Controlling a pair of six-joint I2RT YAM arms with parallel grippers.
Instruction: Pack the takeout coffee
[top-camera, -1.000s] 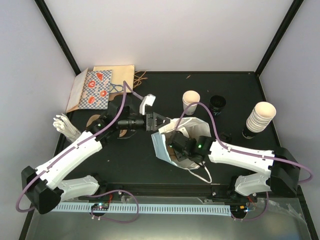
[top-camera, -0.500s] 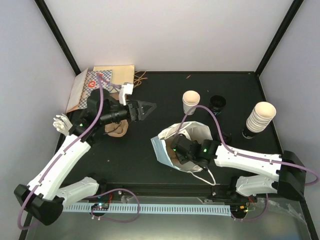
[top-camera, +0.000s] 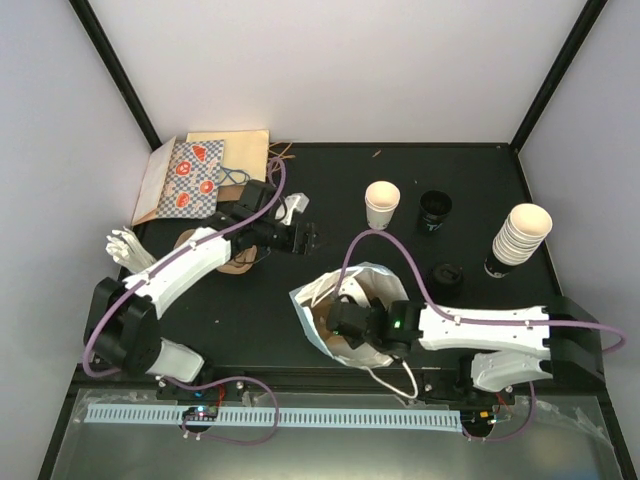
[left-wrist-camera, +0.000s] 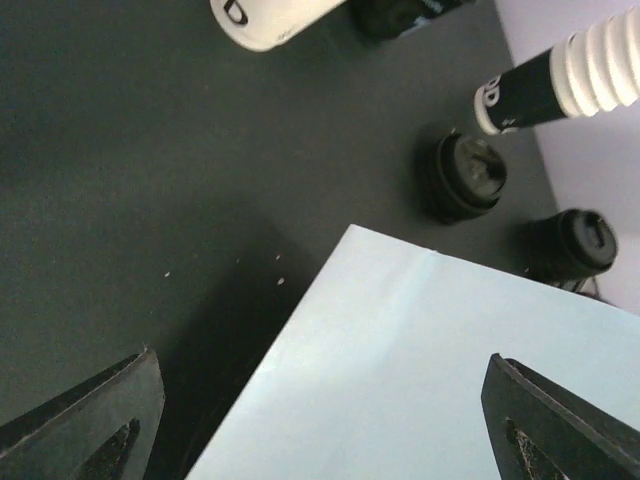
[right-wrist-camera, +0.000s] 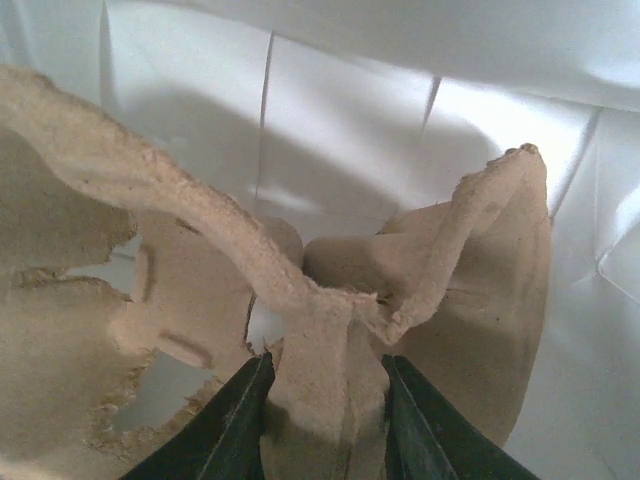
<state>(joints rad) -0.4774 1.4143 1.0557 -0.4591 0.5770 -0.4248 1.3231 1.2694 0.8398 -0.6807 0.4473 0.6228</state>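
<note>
The light blue paper bag (top-camera: 316, 322) is leaning to the front around the cup carrier (right-wrist-camera: 328, 385), so next my right gripper moves the carrier back toward my left gripper and then opens.
The light blue paper bag (top-camera: 335, 300) lies open near the front middle, and its side fills the lower part of the left wrist view (left-wrist-camera: 430, 370). My right gripper (top-camera: 345, 320) reaches into the bag and is shut on a ridge of the brown cardboard cup carrier (right-wrist-camera: 320, 330) there. My left gripper (top-camera: 303, 237) hovers open just behind and left of the bag, with nothing between its fingers (left-wrist-camera: 90, 420). One cream-white paper cup (top-camera: 382, 203) of the takeout coffee stands upright behind the bag, apart from both grippers, its top showing cream. It also shows in the left wrist view (left-wrist-camera: 265, 15).
A tall stack of cream cups (top-camera: 520, 235) stands at the right. Black lids (top-camera: 435, 210) (top-camera: 447, 275) sit between it and the bag. Patterned paper bags (top-camera: 190, 178) lie at the back left, a white bundle (top-camera: 130, 250) at the left edge, brown cardboard (top-camera: 235, 262) under my left arm.
My left gripper has opened and come off the bag's edge, swinging back and left, then partway back. My right gripper, still on the carrier, has dragged the bag nearer and left.
</note>
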